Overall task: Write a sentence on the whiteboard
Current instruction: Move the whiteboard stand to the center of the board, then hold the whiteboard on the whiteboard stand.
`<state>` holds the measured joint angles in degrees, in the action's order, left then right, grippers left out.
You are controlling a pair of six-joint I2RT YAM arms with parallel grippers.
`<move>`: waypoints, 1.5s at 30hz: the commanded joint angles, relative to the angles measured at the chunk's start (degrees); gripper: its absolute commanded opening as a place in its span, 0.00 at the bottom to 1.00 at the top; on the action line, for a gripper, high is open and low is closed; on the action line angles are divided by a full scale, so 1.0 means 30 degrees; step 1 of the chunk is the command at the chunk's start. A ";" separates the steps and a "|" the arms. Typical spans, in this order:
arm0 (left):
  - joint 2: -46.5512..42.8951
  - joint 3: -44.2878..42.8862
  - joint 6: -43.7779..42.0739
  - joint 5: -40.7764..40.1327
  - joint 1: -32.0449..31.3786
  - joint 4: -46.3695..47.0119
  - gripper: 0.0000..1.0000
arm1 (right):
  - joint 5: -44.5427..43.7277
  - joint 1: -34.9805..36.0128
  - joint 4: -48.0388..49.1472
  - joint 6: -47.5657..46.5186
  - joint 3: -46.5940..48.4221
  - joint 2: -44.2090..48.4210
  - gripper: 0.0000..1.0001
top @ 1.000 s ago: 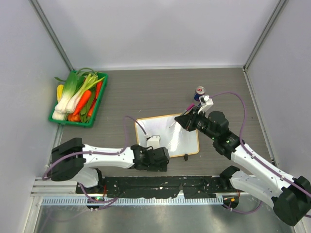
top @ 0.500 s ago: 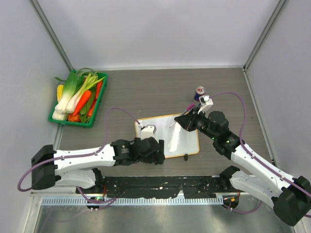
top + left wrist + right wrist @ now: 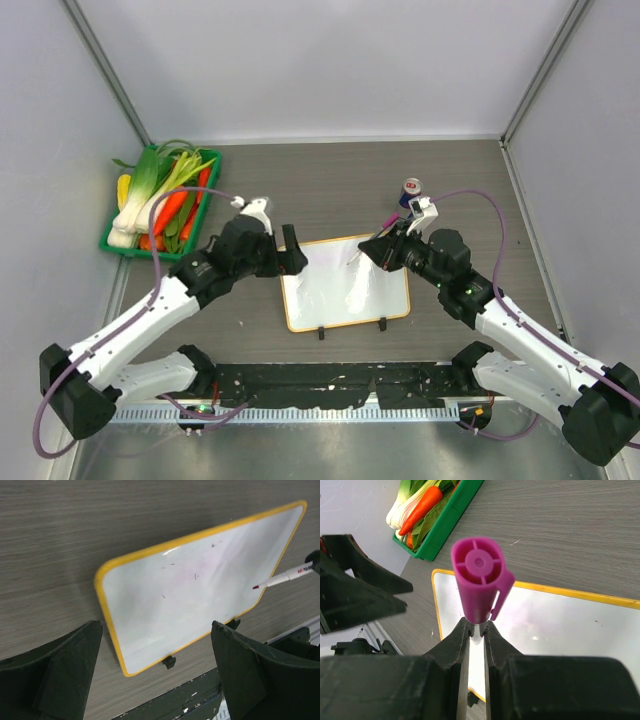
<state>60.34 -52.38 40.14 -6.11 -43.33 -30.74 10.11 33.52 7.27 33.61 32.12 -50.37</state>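
Note:
My left gripper faces the whiteboard's front (image 3: 340, 293) from above. It should therefore swing down low next to the whiteboard's short orange edge (image 3: 286, 305) and line up its fingers with that edge.
The whiteboard (image 3: 340, 290) stands tilted on its stand in the middle of the table, with a yellow frame and two black clip feet on its near edge. No pink words show on it, only faint smudges and small marks. It also shows in the left wrist view (image 3: 200, 595) and the right wrist view (image 3: 560, 625). My right gripper (image 3: 385, 248) is shut on a marker (image 3: 480, 580) with a magenta end. The marker tip (image 3: 256, 586) hovers at the board's far right part. My left gripper (image 3: 290, 252) is open and empty, above the table by the board's far left corner.
A green tray (image 3: 205, 205) of vegetables stands at the far left and shows in the right wrist view (image 3: 445, 535). A small can (image 3: 412, 189) stands behind the right gripper. The black rail (image 3: 330, 380) runs along the near edge.
My left arm has swung from the board's near left edge out and up to its far left corner. The right arm and marker have not moved.

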 commanded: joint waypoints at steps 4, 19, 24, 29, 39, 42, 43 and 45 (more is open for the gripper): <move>-0.2882 0.1694 -0.1369 0.5426 0.5646 0.0137 0.93 | 0.0234 -0.0098 0.0712 0.0107 0.0427 0.0120 0.01; -0.4937 1.0543 0.3754 1.4954 1.0752 1.0913 0.97 | -0.0205 -0.0069 -0.0282 -0.0362 0.0661 0.0500 0.01; -0.4701 1.0898 0.3701 1.5455 1.0723 1.2268 0.98 | -0.0264 -0.0098 -0.0372 -0.0567 0.0749 0.0413 0.01; -0.4994 1.0809 0.3320 1.5484 1.0723 1.2123 0.98 | 0.0087 -0.0069 0.0358 -0.0216 0.0574 0.0120 0.01; -0.5171 1.1395 0.3612 1.5015 1.0723 1.2678 0.97 | 0.0585 -0.0098 0.1386 0.0340 0.0397 -0.0436 0.01; -0.4821 1.1425 0.3700 1.5219 1.0752 1.2942 0.96 | 0.0790 -0.0069 0.1561 0.0546 0.0514 -0.0554 0.01; -0.4761 1.1454 0.3729 1.5220 1.0752 1.3030 0.95 | 0.0820 -0.0069 0.1591 0.0517 0.0485 -0.0554 0.01; -0.4731 1.1483 0.3729 1.5162 1.0781 1.3147 0.95 | 0.0733 -0.0069 0.1679 0.0605 0.0456 -0.0554 0.01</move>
<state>45.91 -18.15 50.87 38.63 -11.46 4.75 11.75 33.52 8.21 34.46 32.18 -52.01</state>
